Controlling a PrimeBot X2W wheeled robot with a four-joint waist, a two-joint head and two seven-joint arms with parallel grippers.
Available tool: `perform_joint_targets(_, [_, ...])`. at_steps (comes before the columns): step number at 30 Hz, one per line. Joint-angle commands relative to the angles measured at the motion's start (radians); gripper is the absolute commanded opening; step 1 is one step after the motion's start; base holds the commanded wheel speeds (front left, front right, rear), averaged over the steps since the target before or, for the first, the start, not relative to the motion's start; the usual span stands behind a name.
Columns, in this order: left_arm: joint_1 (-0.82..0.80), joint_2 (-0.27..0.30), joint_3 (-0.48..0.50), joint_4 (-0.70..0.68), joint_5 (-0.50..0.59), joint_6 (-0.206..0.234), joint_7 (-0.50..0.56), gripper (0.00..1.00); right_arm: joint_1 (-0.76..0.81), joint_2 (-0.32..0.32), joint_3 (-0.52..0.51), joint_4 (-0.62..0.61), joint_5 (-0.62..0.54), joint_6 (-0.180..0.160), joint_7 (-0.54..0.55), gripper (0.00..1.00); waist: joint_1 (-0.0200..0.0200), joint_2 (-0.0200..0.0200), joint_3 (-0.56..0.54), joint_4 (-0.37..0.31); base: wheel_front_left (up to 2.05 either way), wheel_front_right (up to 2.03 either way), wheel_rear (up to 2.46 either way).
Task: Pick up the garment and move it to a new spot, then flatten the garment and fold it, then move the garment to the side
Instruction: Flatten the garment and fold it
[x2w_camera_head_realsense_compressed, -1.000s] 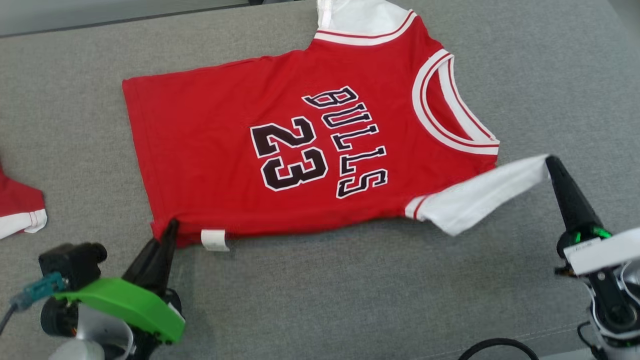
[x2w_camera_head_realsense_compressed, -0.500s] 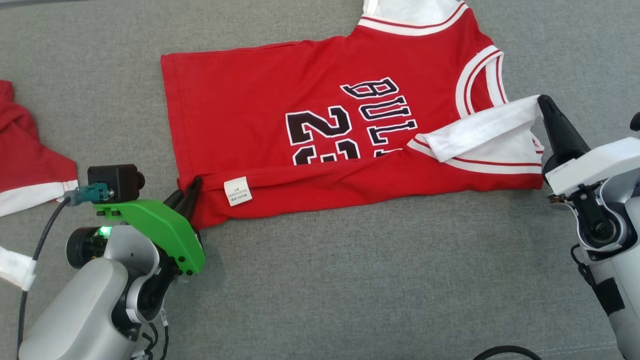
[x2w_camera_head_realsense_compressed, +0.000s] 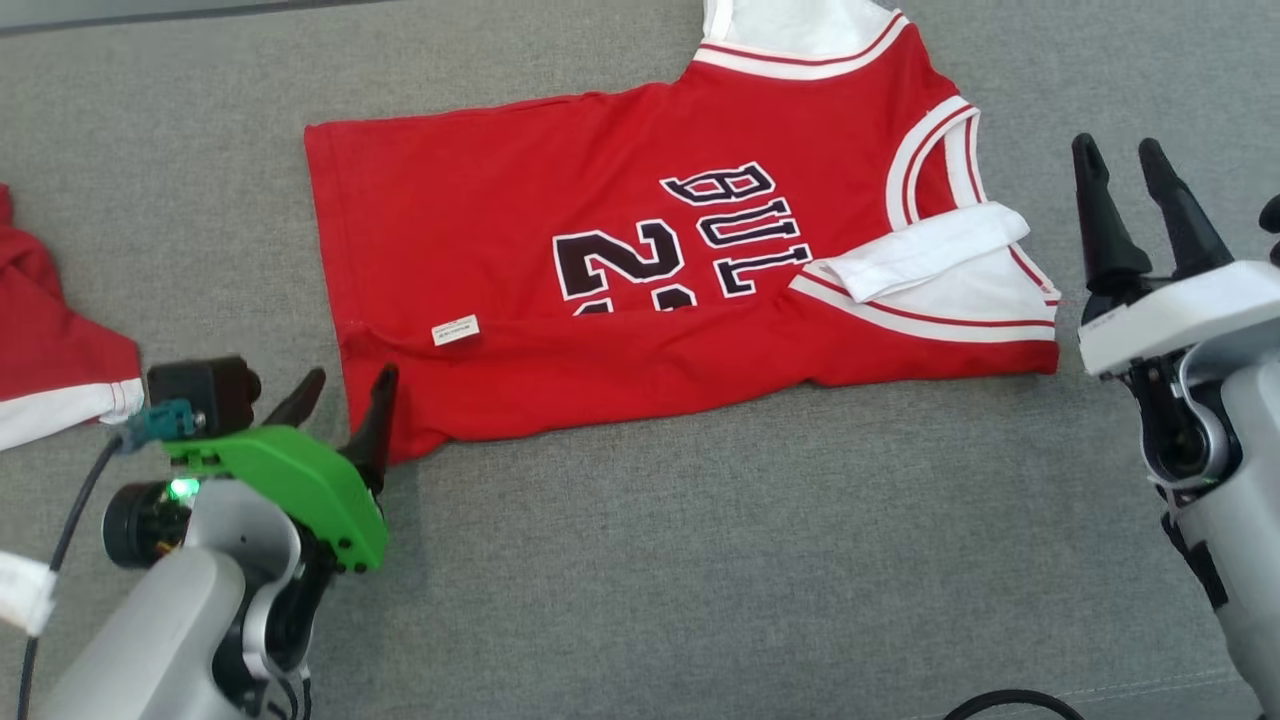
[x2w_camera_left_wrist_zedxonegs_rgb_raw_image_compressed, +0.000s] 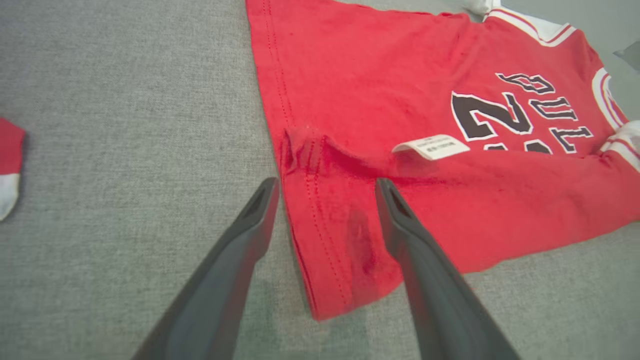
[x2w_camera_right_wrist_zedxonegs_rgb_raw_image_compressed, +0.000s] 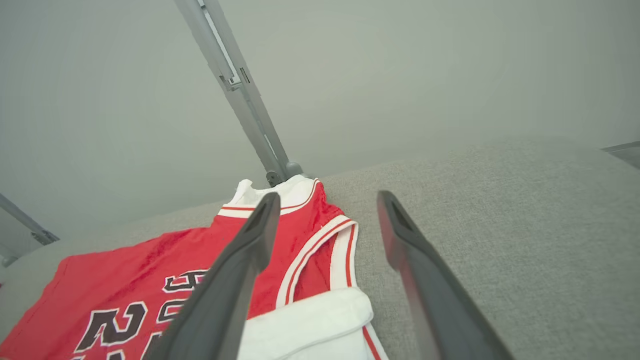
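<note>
The garment's lettering (x2w_camera_head_realsense_compressed: 746, 230) will disappear under a plain red back when the robot folds the collar end over, because the garment's turned-over strip (x2w_camera_head_realsense_compressed: 600, 367) shows plain red.
The garment (x2w_camera_head_realsense_compressed: 560, 160), a red jersey with white sleeves, lies on the grey surface. Its near long edge is folded over the body, hiding half of the black number and lettering. One white sleeve (x2w_camera_head_realsense_compressed: 920, 255) is doubled back beside the striped collar. A small white label (x2w_camera_head_realsense_compressed: 455, 330) faces up on the fold. My left gripper (x2w_camera_head_realsense_compressed: 350, 375) stands open at the garment's near left corner; in the left wrist view its fingers straddle the hem (x2w_camera_left_wrist_zedxonegs_rgb_raw_image_compressed: 310, 235) without pinching it. My right gripper (x2w_camera_head_realsense_compressed: 1113, 145) is open, just right of the collar, empty, with the garment (x2w_camera_right_wrist_zedxonegs_rgb_raw_image_compressed: 150, 260) below its fingertips (x2w_camera_right_wrist_zedxonegs_rgb_raw_image_compressed: 272, 200).
Another red and white piece of clothing (x2w_camera_head_realsense_compressed: 50, 370) lies at the left edge, also in the left wrist view (x2w_camera_left_wrist_zedxonegs_rgb_raw_image_compressed: 7, 165). A grey metal post (x2w_camera_right_wrist_zedxonegs_rgb_raw_image_compressed: 240, 90) rises behind the far sleeve. A black cable loop (x2w_camera_head_realsense_compressed: 1010, 695) sits at the near edge. Grey surface stretches before the garment.
Both grippers have opened and let go of the garment. The hem corner and white sleeve they held now lie flat on the folded body. The right gripper has lifted away to the right.
</note>
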Motion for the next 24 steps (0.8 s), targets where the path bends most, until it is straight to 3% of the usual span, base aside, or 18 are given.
perform_joint_targets(1, [0.05,0.018,0.005,-0.03,0.019,0.011,-0.017,1.0,0.047,-0.022,0.007,-0.021,-0.042,0.0,-0.007,1.0,0.0,0.0117,-0.027,-0.016,0.0,0.0,0.0])
perform_joint_targets(6, [0.195,0.055,0.022,-0.15,-0.002,0.072,-0.047,1.0,0.18,-0.063,-0.002,-0.104,-0.191,0.0,0.074,1.0,0.0,0.0117,-0.068,-0.03,0.0,0.0,0.0])
perform_joint_targets(10, [0.216,0.077,0.03,-0.165,0.016,0.099,-0.06,1.0,0.258,-0.06,-0.026,-0.15,-0.289,0.0,0.175,1.0,0.0,0.0117,-0.049,-0.027,0.0,0.0,0.0])
perform_joint_targets(17, [0.123,0.038,0.009,-0.083,0.014,0.08,-0.025,1.0,0.24,0.006,-0.038,-0.151,-0.371,0.0,0.289,1.0,0.0,0.0117,0.006,-0.015,0.0,0.0,0.0])
perform_joint_targets(24, [0.034,0.011,-0.025,0.044,0.008,0.029,0.031,1.0,0.156,0.054,-0.046,-0.05,-0.442,0.0,0.337,1.0,0.0,0.0117,0.052,0.001,0.0,0.0,0.0])
